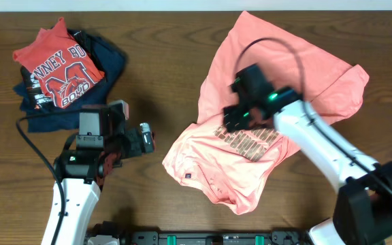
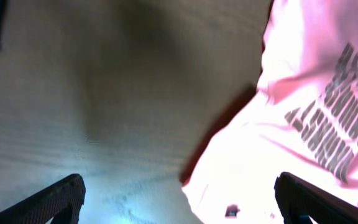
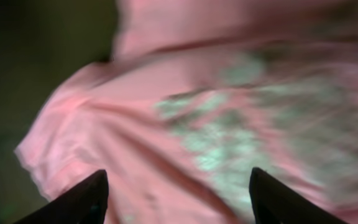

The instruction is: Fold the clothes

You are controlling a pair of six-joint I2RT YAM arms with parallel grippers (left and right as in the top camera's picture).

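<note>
The salmon-pink T-shirt slants, crumpled (image 1: 247, 144) around its letters. So next my left gripper takes hold of the T-shirt's end (image 1: 194, 181) by the dark tag while my right gripper pulls the opposite side of the T-shirt straight.
The salmon-pink T-shirt (image 1: 264, 82) lies crumpled right of centre, its gold lettering (image 1: 247, 139) facing up on a folded-over lower part. My right gripper (image 1: 235, 117) hovers over the lettering's upper left, jaws wide open and empty; the right wrist view shows pink cloth and lettering (image 3: 229, 130) between its fingers (image 3: 176, 196). My left gripper (image 1: 145, 138) is open and empty over bare table, left of the shirt's edge. The left wrist view shows the shirt's edge (image 2: 303, 124) at right, between the wide-open fingers (image 2: 179, 199).
A pile at the back left holds a red shirt with a white-edged "M" print (image 1: 60, 64) on dark navy garments (image 1: 107, 64). The wooden table (image 1: 155, 75) shows between the pile and the pink shirt.
</note>
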